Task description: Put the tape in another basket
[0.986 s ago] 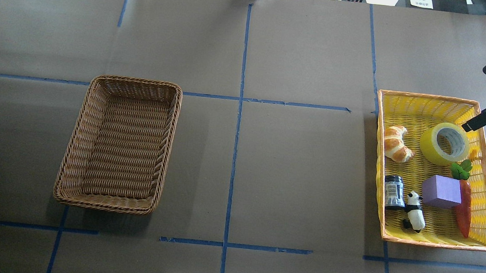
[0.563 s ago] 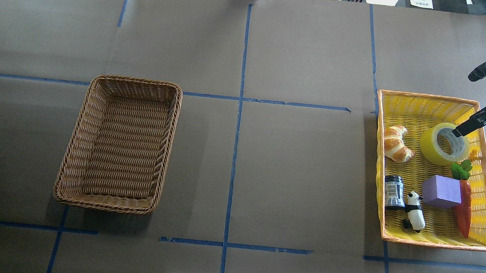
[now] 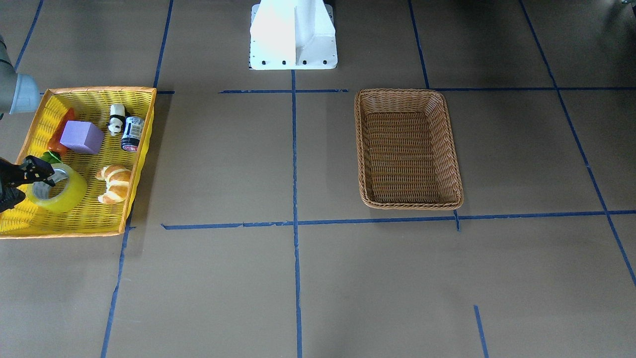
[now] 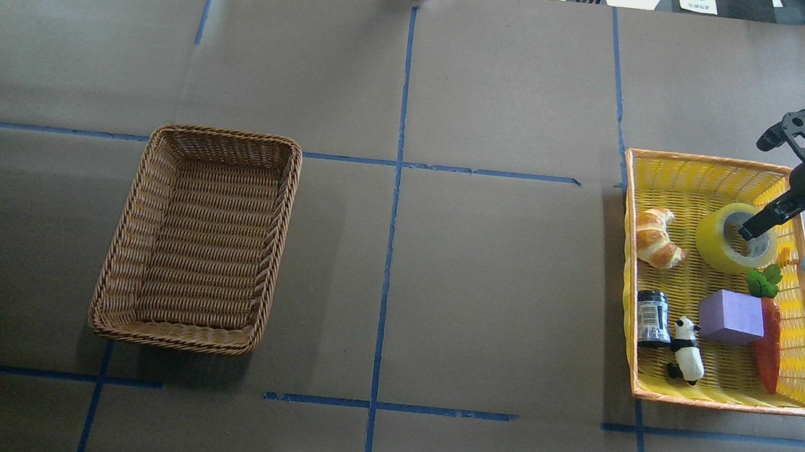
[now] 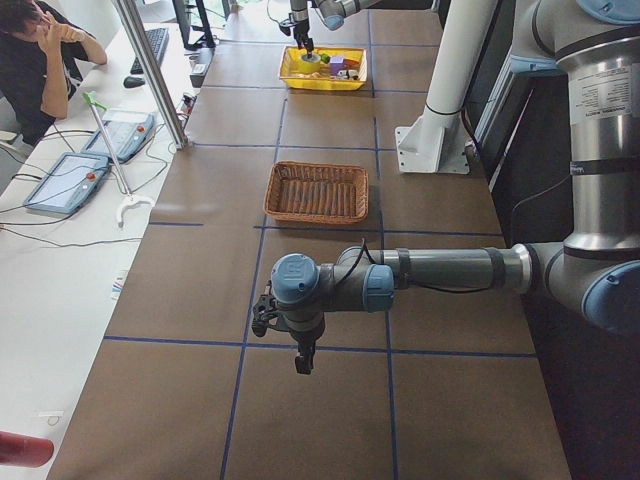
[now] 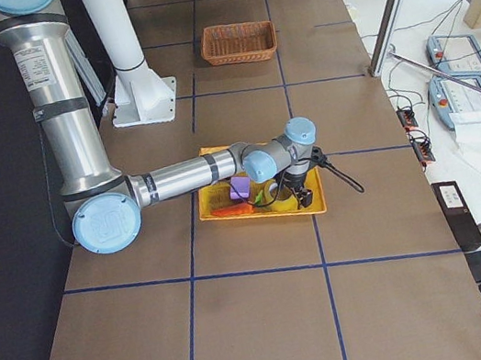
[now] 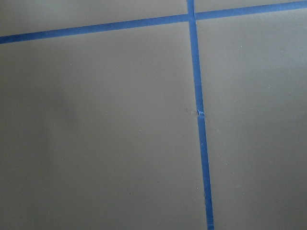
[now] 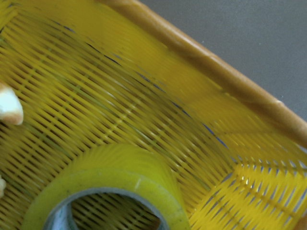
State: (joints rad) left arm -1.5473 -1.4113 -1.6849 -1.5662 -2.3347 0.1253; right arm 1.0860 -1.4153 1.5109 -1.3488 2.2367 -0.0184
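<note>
The carrot's green leaves [image 3: 51,157] are sticking out at the tape's rim [image 3: 70,199], so I should expect more leaves hidden behind the tape when I lift it.
The yellow-green tape [image 4: 712,245] lies flat in the far part of the yellow basket [image 4: 711,161], and it also shows in the front view [image 3: 69,195] and close up in the right wrist view [image 8: 120,163]. My right gripper [image 4: 751,228] is open and low over the tape. In the front view [image 3: 36,185] one finger is over the grey core and the other is outside the roll's wall. The brown wicker basket [image 4: 295,171] stands empty on the left half of the table [image 3: 449,144]. My left gripper [image 5: 298,360] shows only in the left side view, so I cannot tell its state.
The yellow basket also holds a croissant [image 4: 656,239], a purple block [image 4: 731,317], a carrot [image 4: 767,353], a toy panda [image 4: 686,349] and a dark jar [image 4: 652,316]. The left arm hovers over bare table near the robot's left end.
My right gripper has moved left and down from the yellow basket's far right corner onto the tape; one finger now reaches into the core. The tape has not moved.
</note>
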